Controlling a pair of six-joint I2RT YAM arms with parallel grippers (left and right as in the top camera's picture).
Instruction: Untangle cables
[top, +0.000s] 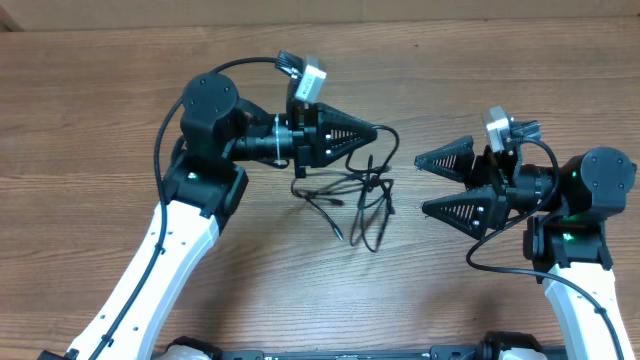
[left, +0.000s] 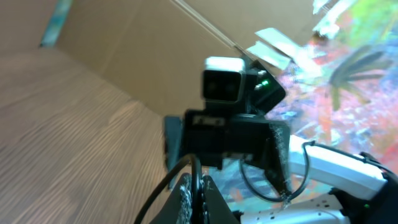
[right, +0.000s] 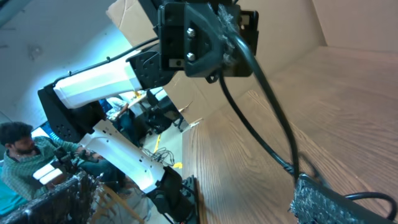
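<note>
My left gripper's cable enters the knotted bundle (top: 371, 183), so I'll lower the bundle, open and take another loop before lifting.
The thin black cables (top: 362, 192) hang in a tangled bundle above the middle of the wooden table (top: 120, 90). My left gripper (top: 372, 131) is shut on one cable strand and holds it lifted above the bundle. In the left wrist view the strand (left: 199, 177) runs between the closed fingers (left: 200, 202). In the right wrist view the held cable (right: 268, 102) hangs from the left gripper (right: 233, 37). My right gripper (top: 424, 184) is open and empty, just right of the bundle, with one fingertip near the cable (right: 186, 190).
The thicker black cords (top: 165, 130) wired to the arms loop beside each wrist. The far table edge runs along the top (top: 400, 22). A cardboard box (right: 124, 12) and a person (right: 18, 143) stand beyond the table.
</note>
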